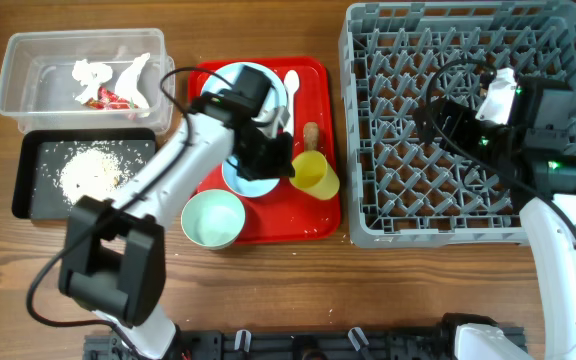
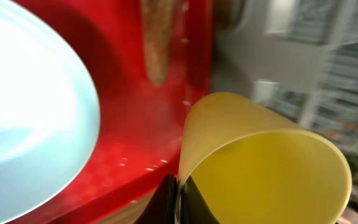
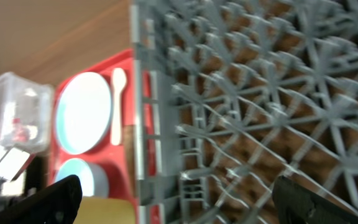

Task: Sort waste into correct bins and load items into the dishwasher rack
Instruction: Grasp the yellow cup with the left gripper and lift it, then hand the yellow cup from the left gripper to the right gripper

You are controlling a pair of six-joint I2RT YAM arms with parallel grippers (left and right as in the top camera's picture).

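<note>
The yellow cup (image 1: 304, 166) is held by its rim in my left gripper, so next my right gripper grips the cup by its base (image 1: 329, 186) and brings it down into the dishwasher rack.
My left gripper (image 1: 290, 166) is shut on the rim of the small yellow cup (image 1: 317, 175), which is tipped on its side over the right edge of the red tray; the left wrist view shows the fingers (image 2: 178, 200) pinching the cup wall (image 2: 266, 162). The pale blue bowl (image 1: 251, 180) and pale blue plate (image 1: 260, 84) lie partly under that arm. The white spoon (image 1: 291, 94) and brown stick (image 1: 311, 134) lie on the tray. The mint-green bowl (image 1: 213, 218) sits at its front left corner. My right gripper (image 1: 430, 122) is open and empty over the grey dishwasher rack (image 1: 368, 225).
The clear tub (image 1: 18, 75) holds crumpled paper and a red-and-white wrapper (image 1: 113, 85). The black tray (image 1: 30, 175) holds white crumbs (image 1: 88, 170). The red tray (image 1: 313, 215) lies between the bins and the rack. The right wrist view shows the rack's lattice floor (image 3: 260, 93).
</note>
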